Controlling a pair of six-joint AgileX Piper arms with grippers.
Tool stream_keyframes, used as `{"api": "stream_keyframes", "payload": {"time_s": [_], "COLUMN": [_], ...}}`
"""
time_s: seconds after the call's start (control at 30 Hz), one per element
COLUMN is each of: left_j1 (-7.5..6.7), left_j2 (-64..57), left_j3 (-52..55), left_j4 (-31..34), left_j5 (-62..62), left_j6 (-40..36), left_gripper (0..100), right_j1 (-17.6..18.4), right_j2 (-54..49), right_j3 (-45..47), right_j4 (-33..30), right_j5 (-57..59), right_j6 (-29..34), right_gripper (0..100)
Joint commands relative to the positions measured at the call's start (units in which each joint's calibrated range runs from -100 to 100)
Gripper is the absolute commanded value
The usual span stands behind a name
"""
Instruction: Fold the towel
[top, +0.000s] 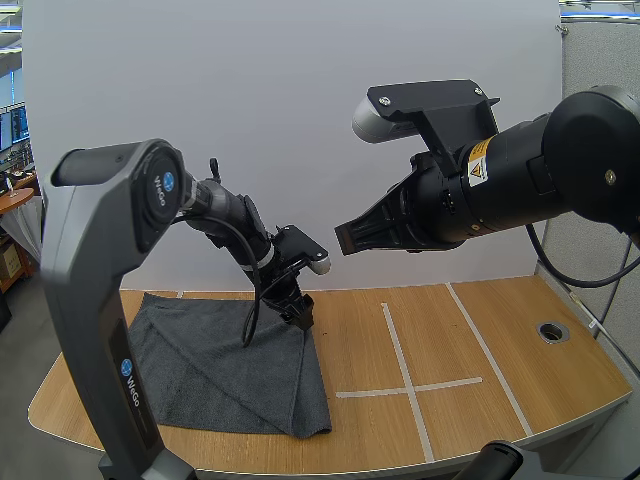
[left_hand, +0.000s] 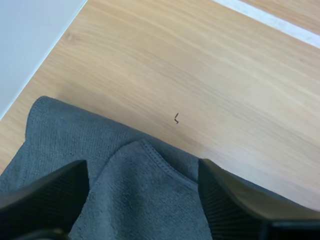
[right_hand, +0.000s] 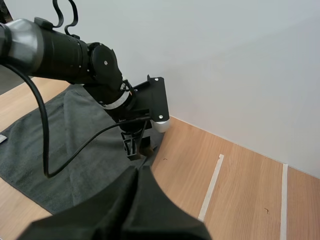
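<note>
I expect the towel's top layer (top: 264, 374) to peel back by itself when I carry the towel's hemmed corner (left_hand: 143, 144) across, because that corner lies over a second layer.
A dark grey towel (top: 225, 365) lies on the left half of the wooden table, partly folded, with a diagonal crease. My left gripper (top: 301, 318) is down at the towel's far right corner. In the left wrist view its fingers (left_hand: 47, 197) stand wide apart, open, with a raised fold of the towel (left_hand: 145, 185) between them and not pinched. My right gripper (top: 347, 240) hangs high above the table's middle, away from the towel. Seen from its own wrist, that right gripper (right_hand: 136, 197) is one dark wedge, shut on nothing, with the left arm (right_hand: 100, 70) and the towel (right_hand: 60, 145) beyond it.
White tape lines (top: 405, 385) form a cross on the table right of the towel, with another strip (top: 490, 350) further right. A round cable hole (top: 553, 331) sits near the right edge. A white wall stands just behind the table.
</note>
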Motion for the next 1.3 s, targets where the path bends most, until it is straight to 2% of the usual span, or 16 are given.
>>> {"api": "stream_keyframes", "payload": {"time_s": [0.0, 1.0, 1.03, 1.1, 1.13, 1.17, 1.27], "left_j1": [-0.19, -0.19, -0.19, -0.19, -0.19, -0.19, -0.19], "left_j2": [4.0, 10.5, 10.5, 10.5, 10.5, 10.5, 10.5], "left_j3": [-3.9, -7.1, -7.1, -7.1, -7.1, -7.1, -7.1], "left_j4": [-0.7, 0.2, 0.2, 0.2, 0.2, 0.2, 0.2], "left_j5": [-0.1, 0.0, 0.8, 2.3, 2.8, 3.1, 3.9], "left_j6": [0.2, -0.8, -1.1, -1.6, -1.6, -1.7, -2.8], "left_gripper": [100, 100, 97, 73, 67, 56, 32], "right_j1": [-0.2, -0.2, -0.2, -0.2, -0.2, -0.2, -0.2], "right_j2": [-0.6, -0.6, -0.6, -0.6, -0.6, -0.6, -0.6], "right_j3": [-0.1, -0.1, -0.1, -0.1, -0.1, -0.1, -0.1], "right_j4": [-0.1, -0.1, -0.1, -0.1, -0.1, -0.1, -0.1], "right_j5": [-1.0, -1.0, -1.0, -1.0, -1.0, -1.0, -1.0], "right_j6": [-0.3, -0.3, -0.3, -0.3, -0.3, -0.3, -0.3], "right_gripper": [0, 0, 0, 0, 0, 0, 0]}}
